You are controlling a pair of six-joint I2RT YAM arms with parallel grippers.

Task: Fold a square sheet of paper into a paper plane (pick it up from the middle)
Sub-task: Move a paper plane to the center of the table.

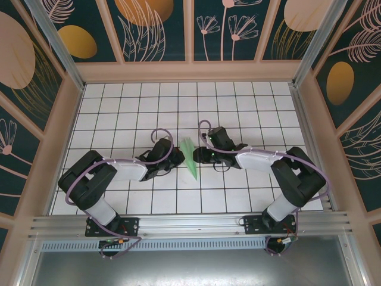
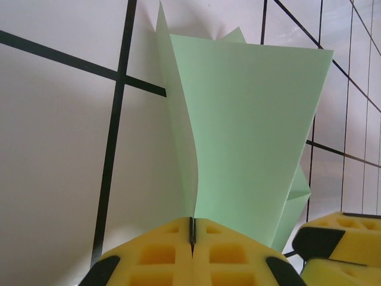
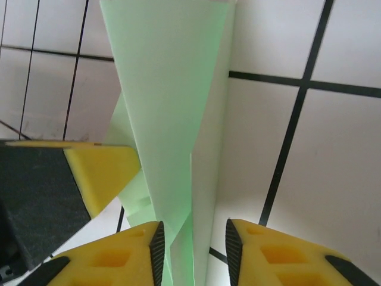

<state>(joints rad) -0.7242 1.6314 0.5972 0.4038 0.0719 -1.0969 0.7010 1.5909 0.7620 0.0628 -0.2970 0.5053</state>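
The paper plane's upright layers fan apart (image 2: 180, 77) above the spot my left gripper is pinching, so my right gripper should come in and squeeze both layers together (image 3: 191, 159) near the middle.
The paper plane (image 1: 189, 156), a slim pointed dart of pale mint-green paper, stands on edge between the two grippers at the middle of the table. My left gripper (image 2: 192, 221) is shut on the lower edge of the paper (image 2: 250, 137), whose folded layers fan upward from the pads. My right gripper (image 3: 191, 238) straddles the paper (image 3: 172, 107) from the opposite side. Its jaws stand apart, with a gap showing between the paper and the right pad. In the top view the left gripper (image 1: 177, 157) and right gripper (image 1: 200, 156) face each other across the dart.
The white gridded table (image 1: 238, 107) is walled by dark, tan-framed panels (image 1: 190, 71) at the back and sides. A metal rail (image 1: 190, 223) carries both arm bases at the near edge. The left gripper's yellow finger (image 3: 101, 173) sits close beside the right gripper.
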